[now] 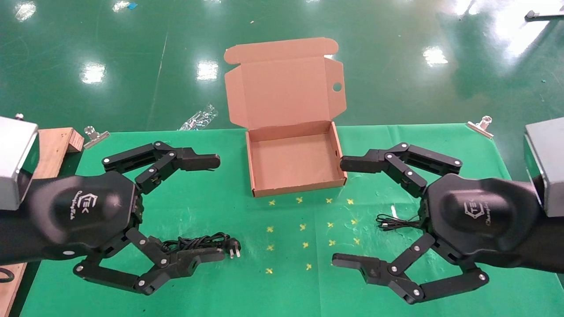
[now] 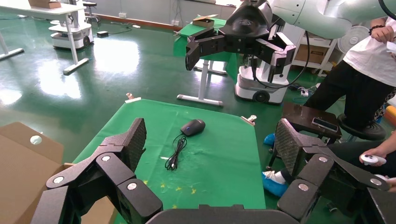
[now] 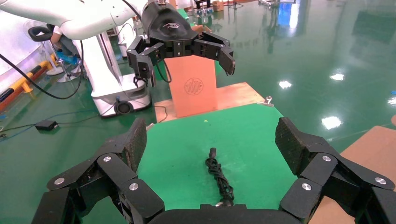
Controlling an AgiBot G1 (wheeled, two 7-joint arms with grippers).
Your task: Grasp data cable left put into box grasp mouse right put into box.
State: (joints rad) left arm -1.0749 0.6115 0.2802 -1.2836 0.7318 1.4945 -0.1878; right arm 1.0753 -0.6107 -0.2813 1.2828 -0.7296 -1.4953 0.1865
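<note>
I expect the mouse's thin looped wire [image 1: 402, 224] to keep its loops bundled when I lift it, and the mouse to dangle along, because the loops lie gathered tightly together [image 1: 387, 222].
The box [image 1: 252, 164] lies open at the table's far middle, its lid flap standing up behind it, nothing inside. The power cord [image 1: 199, 241] is bundled at the near left, its pronged plug toward the centre; the right wrist view also shows this power cord [image 3: 218, 174]. My left gripper [image 1: 221, 207] hovers open above it, holding nothing. The mouse [image 2: 193, 126] sits on the right side with its thin looped wire [image 1: 392, 222]; in the head view my right arm hides the mouse body. My right gripper [image 1: 337, 211] hangs open and holds nothing.
Yellow cross marks [image 1: 302, 227] dot the green cloth in front of the box. Metal clips [image 1: 480, 125] pin the cloth at both far corners. A wooden board [image 1: 55, 145] lies off the left edge. A person [image 2: 369, 79] sits beyond the right side.
</note>
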